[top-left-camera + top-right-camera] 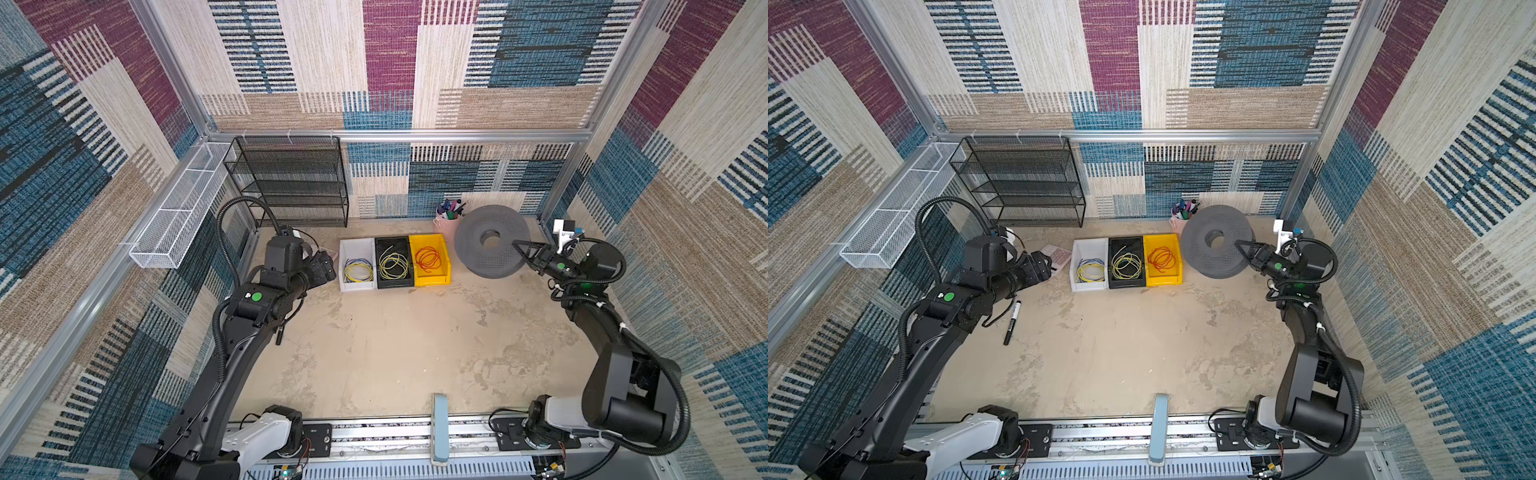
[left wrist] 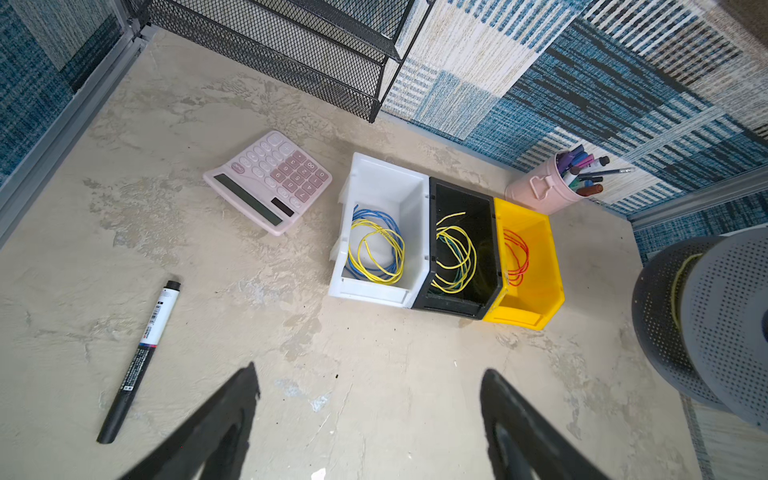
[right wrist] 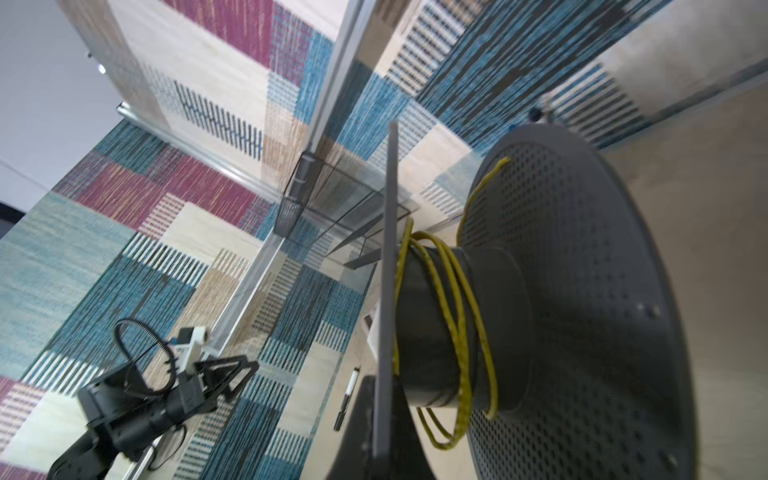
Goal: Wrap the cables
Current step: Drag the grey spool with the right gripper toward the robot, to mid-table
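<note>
The grey spool (image 1: 485, 260) hangs tilted and the space (image 1: 392, 336) in front of the bins is open, so the robot's right gripper should keep carrying the spool until it rests there.
The cables, one red-orange wire (image 1: 428, 258) (image 1: 1160, 258) (image 2: 517, 257), lie coiled in loose loops inside the yellow bin (image 1: 432, 281) (image 2: 528, 307). My left gripper (image 1: 328, 268) (image 1: 1044, 266) (image 2: 370, 370) hovers open and empty over bare table, left of the bins. My right gripper (image 1: 517, 244) (image 1: 1239, 244) (image 3: 382, 390) is shut on the thin upper flange of the grey perforated spool (image 1: 478, 257) (image 1: 1204, 257) (image 3: 561, 291). A yellow wire (image 3: 457, 316) is wound a few turns round the spool's core.
Beside the yellow bin stand a black bin (image 1: 394, 282) with a yellow-green coil and a white bin (image 1: 357, 286) with a blue-and-yellow coil. A pink calculator (image 2: 268, 183), black marker (image 2: 139, 361), pink pen cup (image 1: 446, 226), black mesh shelf (image 1: 291, 183) and white wire basket (image 1: 178, 208) stand around.
</note>
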